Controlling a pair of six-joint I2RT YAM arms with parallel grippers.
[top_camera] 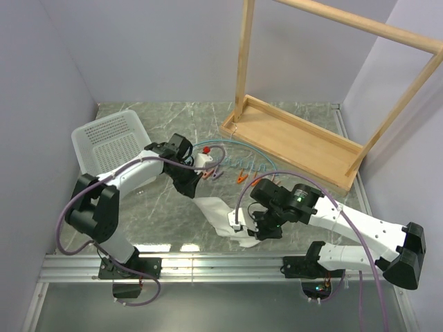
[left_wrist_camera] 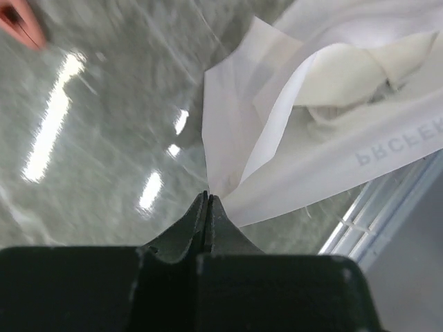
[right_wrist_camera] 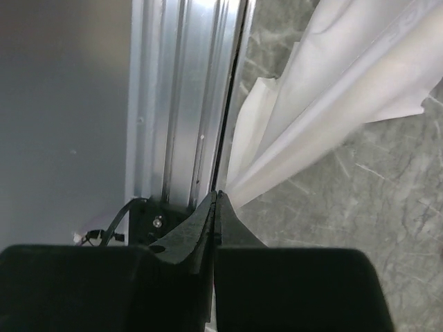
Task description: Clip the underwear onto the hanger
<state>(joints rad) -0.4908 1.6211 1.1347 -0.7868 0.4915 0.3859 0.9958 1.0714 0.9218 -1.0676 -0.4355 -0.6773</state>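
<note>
My left gripper is pinching the white underwear's folded corner next to the waistband, so next I open the gripper and grab the waistband's end before I pull the waistband straight.
The white underwear lies creased on the table, stretched between my two grippers. My left gripper is shut on its far-left corner; the left wrist view shows the jaws pinched on the cloth. My right gripper is shut on its near-right edge; the right wrist view shows the jaws closed on the cloth. The teal hanger lies flat just beyond the cloth, with its orange-red clips pointing toward the underwear. One clip shows in the left wrist view.
A white perforated basket stands at the back left. A wooden rack frame stands at the back right. An aluminium rail runs along the near table edge, also seen in the right wrist view.
</note>
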